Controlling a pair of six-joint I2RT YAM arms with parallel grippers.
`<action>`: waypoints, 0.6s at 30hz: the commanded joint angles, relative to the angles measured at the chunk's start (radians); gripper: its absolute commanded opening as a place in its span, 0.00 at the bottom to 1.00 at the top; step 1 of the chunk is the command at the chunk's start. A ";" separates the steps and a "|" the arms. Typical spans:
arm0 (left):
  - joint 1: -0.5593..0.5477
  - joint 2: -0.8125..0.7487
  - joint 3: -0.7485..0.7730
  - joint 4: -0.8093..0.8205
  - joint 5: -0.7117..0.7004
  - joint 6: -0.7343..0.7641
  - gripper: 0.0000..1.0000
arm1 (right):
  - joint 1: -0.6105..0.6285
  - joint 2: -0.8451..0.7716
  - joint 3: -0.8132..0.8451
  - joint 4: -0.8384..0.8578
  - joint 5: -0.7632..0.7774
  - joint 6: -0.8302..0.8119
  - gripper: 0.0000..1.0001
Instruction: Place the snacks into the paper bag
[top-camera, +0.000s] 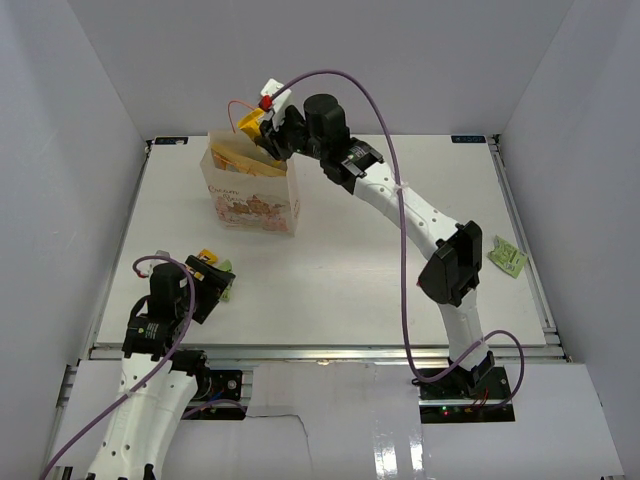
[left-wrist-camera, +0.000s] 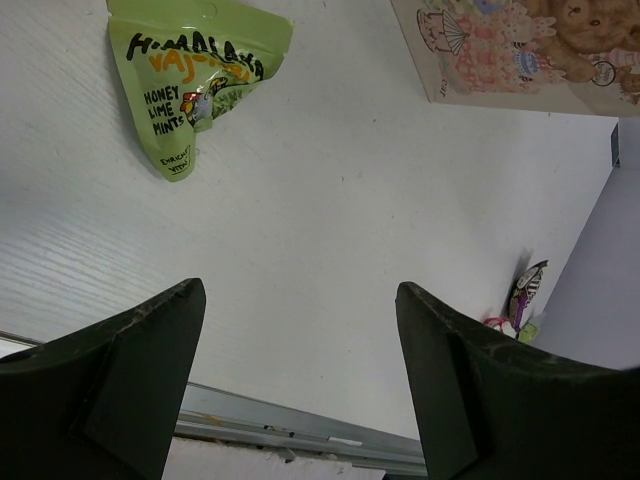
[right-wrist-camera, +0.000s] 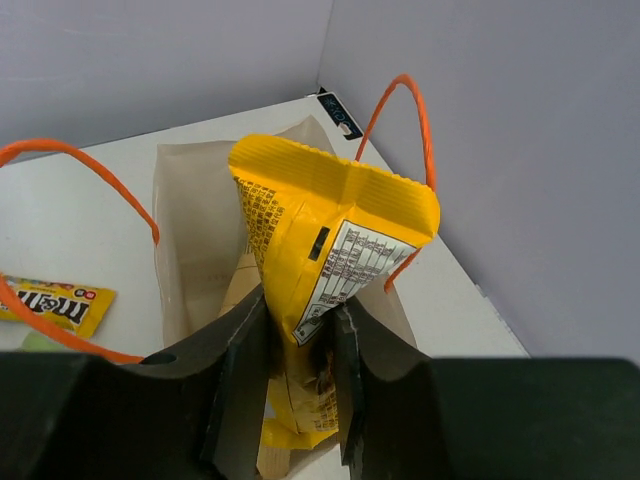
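The side of the green mint packet (left-wrist-camera: 188, 78) already dents inward (left-wrist-camera: 209, 122), so the packet's body should bunch up and its top should flare wide when the robot pinches and lifts it.
The cream paper bag (top-camera: 252, 200) stands open at the back left of the table. My right gripper (top-camera: 272, 138) has a small yellow candy packet between its fingers over the bag's mouth. The candy packet's lower end is inside the paper bag (right-wrist-camera: 195, 230). My left gripper (top-camera: 216, 281) is open and empty, low over the table's near left. A green mint packet (left-wrist-camera: 195, 80) lies ahead of the left gripper (left-wrist-camera: 300, 340). A yellow candy packet (right-wrist-camera: 50, 305) lies beside it, also seen in the top view (top-camera: 208, 258).
A small pale green packet (top-camera: 507, 258) lies at the table's right edge. A small purple wrapper (left-wrist-camera: 527, 295) lies by the wall in the left wrist view. The bag's orange-red cord handles (right-wrist-camera: 415, 110) stand up on both sides of the held candy packet. White walls enclose the table.
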 joint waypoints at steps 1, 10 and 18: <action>0.002 -0.002 -0.001 0.017 0.021 -0.008 0.87 | 0.006 0.000 0.047 0.147 0.061 -0.005 0.33; 0.002 0.011 -0.003 0.020 0.014 -0.021 0.87 | 0.005 0.033 -0.038 0.224 0.195 -0.070 0.52; 0.003 0.106 0.028 0.020 -0.024 -0.031 0.86 | -0.021 -0.074 -0.120 0.189 0.134 -0.028 0.60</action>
